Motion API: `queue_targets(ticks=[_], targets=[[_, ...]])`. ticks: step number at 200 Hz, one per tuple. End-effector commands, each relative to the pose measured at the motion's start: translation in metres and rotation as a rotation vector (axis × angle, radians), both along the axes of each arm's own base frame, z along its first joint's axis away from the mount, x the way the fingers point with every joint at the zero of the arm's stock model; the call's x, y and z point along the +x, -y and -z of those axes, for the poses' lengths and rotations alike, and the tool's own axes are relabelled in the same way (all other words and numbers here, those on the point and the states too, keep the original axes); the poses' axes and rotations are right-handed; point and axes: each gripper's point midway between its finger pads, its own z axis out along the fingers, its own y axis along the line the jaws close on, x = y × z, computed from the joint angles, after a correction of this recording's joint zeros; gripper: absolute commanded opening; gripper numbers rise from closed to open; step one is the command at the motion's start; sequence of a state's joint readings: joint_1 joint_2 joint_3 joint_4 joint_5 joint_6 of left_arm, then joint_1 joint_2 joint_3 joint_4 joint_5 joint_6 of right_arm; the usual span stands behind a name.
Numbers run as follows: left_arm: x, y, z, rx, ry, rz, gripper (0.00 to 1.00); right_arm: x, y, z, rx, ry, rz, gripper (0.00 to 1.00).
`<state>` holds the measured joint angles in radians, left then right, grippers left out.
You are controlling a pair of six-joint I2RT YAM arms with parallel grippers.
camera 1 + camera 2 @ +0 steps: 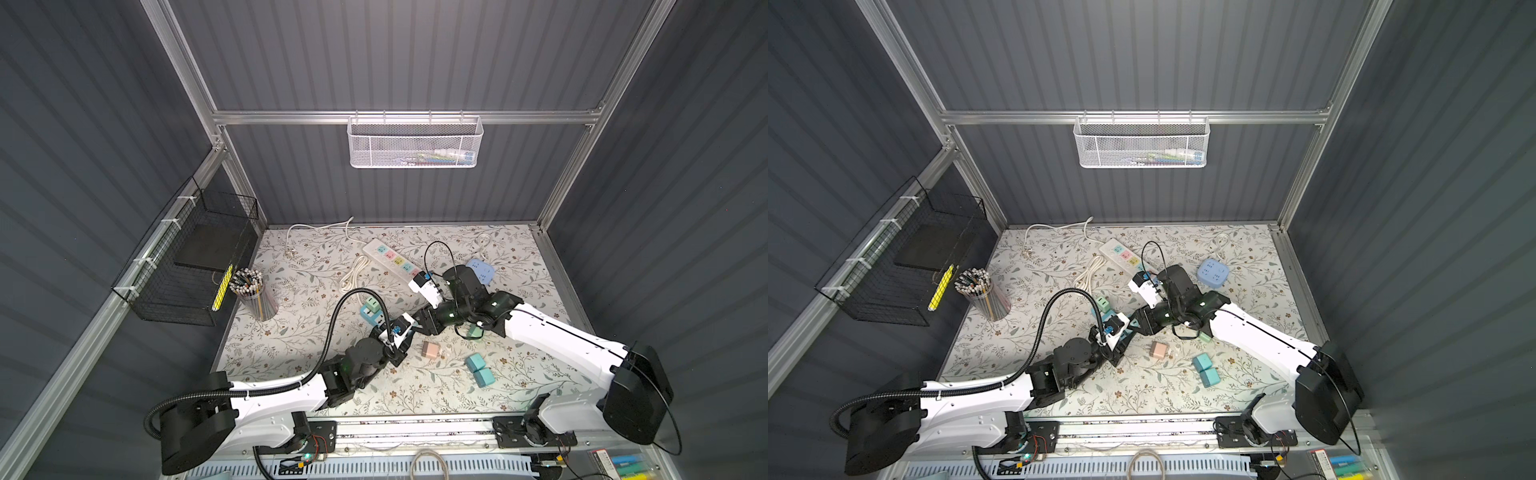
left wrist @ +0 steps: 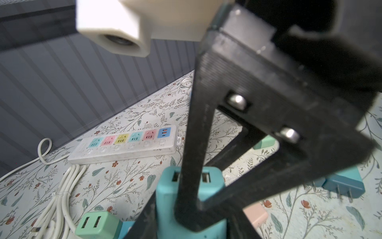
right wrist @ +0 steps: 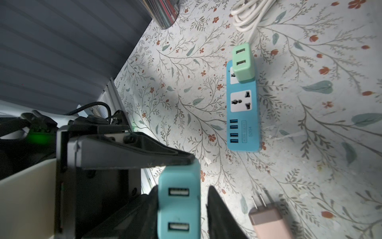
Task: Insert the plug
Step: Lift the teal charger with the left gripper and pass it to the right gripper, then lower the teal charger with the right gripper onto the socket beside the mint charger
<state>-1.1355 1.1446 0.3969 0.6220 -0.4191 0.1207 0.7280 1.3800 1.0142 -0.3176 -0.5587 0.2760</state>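
Note:
My right gripper needs to close on the teal plug (image 3: pixel 179 208) first, because only my left gripper is holding it. My left gripper will then open and move away, and my right gripper will put the plug into the blue socket strip's free socket (image 3: pixel 241 101).
A teal two-port plug (image 3: pixel 178 207) hangs above the flowered table, between both grippers. My left gripper (image 2: pixel 190 227) is shut on its body; one of its fingers (image 3: pixel 134 153) presses the plug's end. My right gripper (image 3: pixel 182 207) reaches across the middle and closes round the same plug, and one of its fingers (image 2: pixel 192 144) crosses the plug's port face. In both top views the two grippers meet mid-table (image 1: pixel 415 323) (image 1: pixel 1133 323). A blue socket strip (image 3: pixel 242 115) lies just beyond on the table, with a green plug (image 3: pixel 242 64) in one socket and the other socket free.
A white power strip (image 1: pixel 390 259) with coloured sockets lies at the back beside a coiled white cable (image 1: pixel 353 276). A pink plug (image 1: pixel 430 350) and two teal plugs (image 1: pixel 480 370) lie near the front. At the right is a blue cube socket (image 1: pixel 481 270), at the left a pencil cup (image 1: pixel 255 297).

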Motion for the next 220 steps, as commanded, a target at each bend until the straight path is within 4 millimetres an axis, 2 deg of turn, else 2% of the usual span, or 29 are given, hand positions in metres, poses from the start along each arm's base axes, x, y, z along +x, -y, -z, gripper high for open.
queue_targets(ticks=[1,18,31,51,72,88,116,134,164,183,220], targets=[[0.002,0.002,-0.012,-0.024,0.022,-0.002,0.32,0.002,-0.007,-0.01,0.026,0.016,-0.016,0.26],[0.003,-0.001,-0.012,-0.019,0.015,-0.02,0.46,0.003,-0.007,-0.012,0.029,0.029,-0.01,0.22],[0.006,-0.007,-0.012,-0.026,0.01,-0.052,0.65,0.005,-0.006,-0.014,0.03,0.047,0.002,0.21],[0.009,-0.022,-0.017,-0.057,0.003,-0.117,0.77,0.014,-0.004,-0.015,0.013,0.084,0.034,0.2],[0.025,-0.058,-0.024,-0.126,-0.008,-0.331,0.88,0.024,-0.001,-0.014,-0.025,0.123,0.064,0.19],[0.032,-0.086,-0.03,-0.17,-0.023,-0.487,0.91,0.03,0.001,-0.012,-0.054,0.144,0.084,0.19],[0.033,-0.126,-0.038,-0.259,-0.048,-0.682,1.0,0.039,0.003,-0.009,-0.077,0.176,0.11,0.19],[0.032,-0.149,-0.039,-0.295,-0.054,-0.787,1.0,0.049,0.007,-0.002,-0.112,0.202,0.144,0.18],[0.024,-0.185,-0.03,-0.33,-0.083,-0.956,1.0,0.064,0.008,0.01,-0.166,0.238,0.179,0.18],[0.018,-0.199,-0.019,-0.348,-0.111,-0.997,1.0,0.073,0.004,0.016,-0.181,0.26,0.189,0.18],[0.014,-0.202,-0.004,-0.333,-0.172,-0.977,1.0,0.092,-0.011,0.03,-0.242,0.322,0.177,0.18]])
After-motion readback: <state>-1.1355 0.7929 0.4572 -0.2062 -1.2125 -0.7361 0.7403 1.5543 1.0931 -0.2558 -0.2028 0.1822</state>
